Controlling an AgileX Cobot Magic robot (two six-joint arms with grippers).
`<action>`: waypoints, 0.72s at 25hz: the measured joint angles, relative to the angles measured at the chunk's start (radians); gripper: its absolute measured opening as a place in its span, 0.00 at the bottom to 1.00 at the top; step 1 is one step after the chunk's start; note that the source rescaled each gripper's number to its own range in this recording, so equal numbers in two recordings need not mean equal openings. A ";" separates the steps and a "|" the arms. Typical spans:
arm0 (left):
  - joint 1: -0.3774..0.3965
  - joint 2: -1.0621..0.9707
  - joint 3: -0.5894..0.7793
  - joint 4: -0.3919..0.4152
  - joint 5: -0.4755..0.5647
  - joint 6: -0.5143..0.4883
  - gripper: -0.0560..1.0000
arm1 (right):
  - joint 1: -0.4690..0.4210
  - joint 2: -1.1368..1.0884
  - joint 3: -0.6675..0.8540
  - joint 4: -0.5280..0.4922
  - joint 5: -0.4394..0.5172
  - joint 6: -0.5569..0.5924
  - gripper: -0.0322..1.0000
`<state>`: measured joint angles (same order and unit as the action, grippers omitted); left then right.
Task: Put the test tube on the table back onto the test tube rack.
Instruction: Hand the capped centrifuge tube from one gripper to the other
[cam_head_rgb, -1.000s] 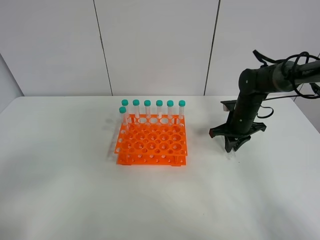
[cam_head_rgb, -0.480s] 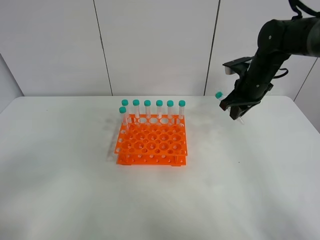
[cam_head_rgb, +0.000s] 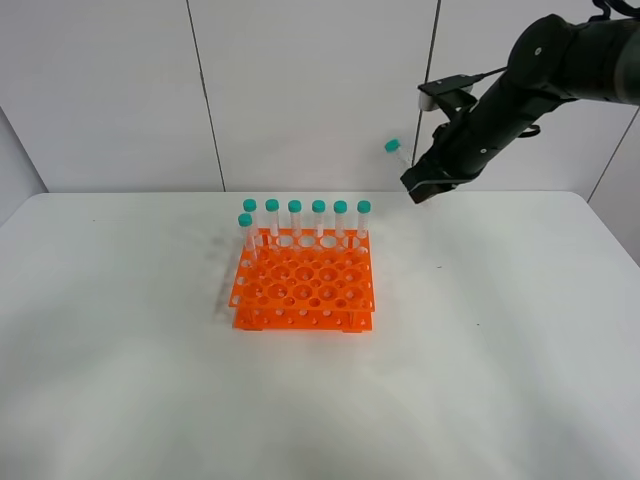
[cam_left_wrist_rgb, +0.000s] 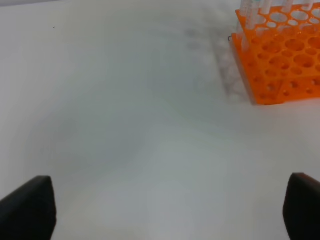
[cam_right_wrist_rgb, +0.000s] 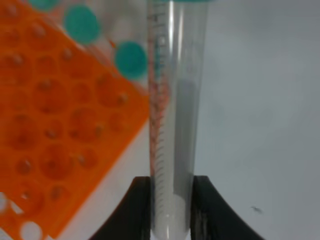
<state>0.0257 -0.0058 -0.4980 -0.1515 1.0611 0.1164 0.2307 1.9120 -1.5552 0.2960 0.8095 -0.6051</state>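
My right gripper is holding the test tube by the lower end (cam_right_wrist_rgb: 170, 220) that goes into the rack. Next, I move the tube (cam_head_rgb: 402, 154) back toward my base so that my left gripper can take it.
High above the table (cam_head_rgb: 480, 340), to the right of the rack and behind it, my right gripper (cam_head_rgb: 420, 186) is shut on the test tube (cam_head_rgb: 398, 154). The tube's teal cap (cam_head_rgb: 392, 146) sticks out to the upper left. The right wrist view shows the clear tube (cam_right_wrist_rgb: 170, 115) clamped between the two dark fingers (cam_right_wrist_rgb: 137, 210), with the orange test tube rack (cam_right_wrist_rgb: 55, 145) below it. The rack (cam_head_rgb: 304, 283) stands at the table's middle with several capped tubes (cam_head_rgb: 307, 218) along its back row. My left gripper (cam_left_wrist_rgb: 165, 210) hangs open over bare table, the rack (cam_left_wrist_rgb: 280, 55) well away from it.
White wall panels rise behind the table. The right arm's dark links (cam_head_rgb: 560, 60) and cables reach in from the upper right. Bare tabletop lies in front of the rack and on both sides of it.
The right gripper rose from the table with the test tube in it and swung up and left toward the rack. The left arm stayed still.
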 joint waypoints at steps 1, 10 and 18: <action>0.000 0.000 0.001 0.000 -0.001 0.000 1.00 | 0.028 0.000 0.000 0.008 -0.017 -0.001 0.05; 0.000 0.000 0.004 0.000 -0.001 0.000 1.00 | 0.344 0.000 0.006 -0.089 -0.104 -0.187 0.05; 0.000 0.000 0.004 0.000 -0.001 0.000 1.00 | 0.440 -0.017 0.146 -0.510 -0.255 0.125 0.05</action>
<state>0.0257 -0.0058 -0.4943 -0.1515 1.0597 0.1164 0.6709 1.8949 -1.4089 -0.2135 0.5544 -0.4797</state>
